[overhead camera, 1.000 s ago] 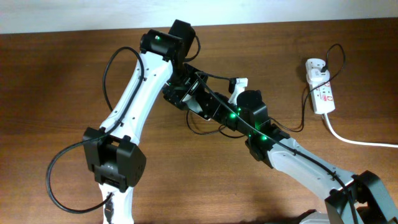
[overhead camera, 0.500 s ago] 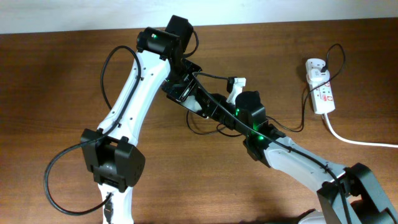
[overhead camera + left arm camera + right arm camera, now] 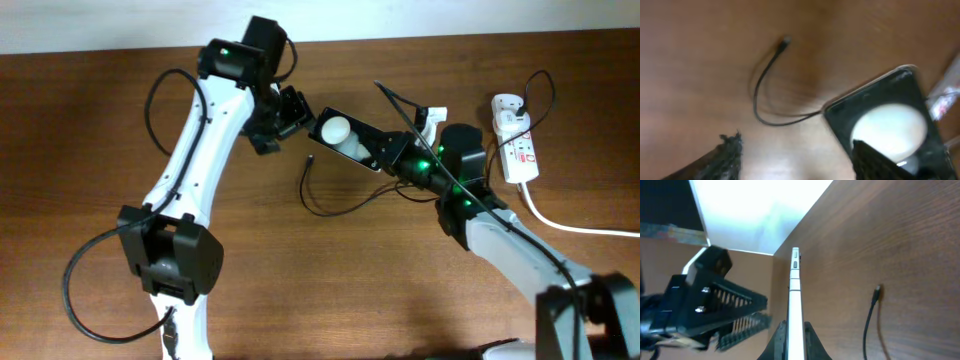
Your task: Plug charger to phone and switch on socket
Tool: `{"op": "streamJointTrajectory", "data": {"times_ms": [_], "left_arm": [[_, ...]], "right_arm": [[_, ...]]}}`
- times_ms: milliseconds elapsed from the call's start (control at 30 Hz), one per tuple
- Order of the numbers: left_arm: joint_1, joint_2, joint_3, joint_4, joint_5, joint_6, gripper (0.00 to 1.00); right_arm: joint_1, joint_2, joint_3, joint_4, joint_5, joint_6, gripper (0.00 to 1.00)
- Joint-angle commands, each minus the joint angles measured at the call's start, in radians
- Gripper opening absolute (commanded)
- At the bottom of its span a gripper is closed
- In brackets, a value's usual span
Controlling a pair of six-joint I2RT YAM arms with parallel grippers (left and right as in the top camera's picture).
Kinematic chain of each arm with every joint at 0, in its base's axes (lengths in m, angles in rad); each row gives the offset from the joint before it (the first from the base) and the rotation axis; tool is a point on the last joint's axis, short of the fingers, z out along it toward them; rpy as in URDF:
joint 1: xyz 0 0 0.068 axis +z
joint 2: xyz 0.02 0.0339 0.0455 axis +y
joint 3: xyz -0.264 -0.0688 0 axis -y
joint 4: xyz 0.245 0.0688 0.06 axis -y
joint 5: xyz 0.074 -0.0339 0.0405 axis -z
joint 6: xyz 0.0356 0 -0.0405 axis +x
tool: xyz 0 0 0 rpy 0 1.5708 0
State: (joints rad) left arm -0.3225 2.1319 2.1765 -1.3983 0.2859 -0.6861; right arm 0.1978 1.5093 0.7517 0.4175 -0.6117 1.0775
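My right gripper should tilt the phone up into my left gripper's open fingers before it takes the connector tip, because the phone's loose end points past those fingers.
My right gripper is shut on the black glossy phone and holds it above the table, its screen reflecting a round light. In the right wrist view the phone shows edge-on between the fingers. The charger's thin black cable lies looped on the table with its connector tip free, below and left of the phone; the tip also shows in the wrist views. Its white plug adapter sits in the white socket strip at the far right. My left gripper is open and empty, just left of the phone.
The socket's thick white cord runs off the right edge. The left arm's upper link crosses the left half of the wooden table. The left gripper shows close beside the phone in the right wrist view.
My right gripper has carried the phone up and to the right. My left gripper has drawn back to the left, away from the phone. The cable tip now lies free on the table.
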Motion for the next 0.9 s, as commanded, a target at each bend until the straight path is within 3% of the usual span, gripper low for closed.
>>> {"op": "streamJointTrajectory", "data": {"times_ms": [0,200,367,600,667,867], "left_arm": [[0.04,-0.002,-0.001,0.057,0.103,0.233,0.8],[0.118,-0.002,-0.001,0.123,0.104,0.354,0.8],[0.156,-0.002,-0.001,0.134,0.312,0.525,0.8],[0.155,-0.002,-0.002,0.131,0.473,0.628,0.78],[0.155,-0.002,-0.107,0.185,0.649,0.635,0.76],[0.156,-0.002,-0.283,0.334,0.931,0.634,0.77]], "right_arm": [[-0.054,-0.158,0.022,-0.115,0.014,-0.08,0.04],[-0.209,-0.4,0.022,-0.206,-0.043,-0.132,0.04],[-0.358,-0.443,0.022,-0.277,-0.182,-0.13,0.04],[-0.333,-0.385,0.015,-0.33,-0.171,-0.109,0.04],[-0.308,-0.335,0.015,-0.237,-0.189,-0.066,0.04],[-0.223,-0.265,0.015,-0.095,-0.15,0.046,0.04]]}}
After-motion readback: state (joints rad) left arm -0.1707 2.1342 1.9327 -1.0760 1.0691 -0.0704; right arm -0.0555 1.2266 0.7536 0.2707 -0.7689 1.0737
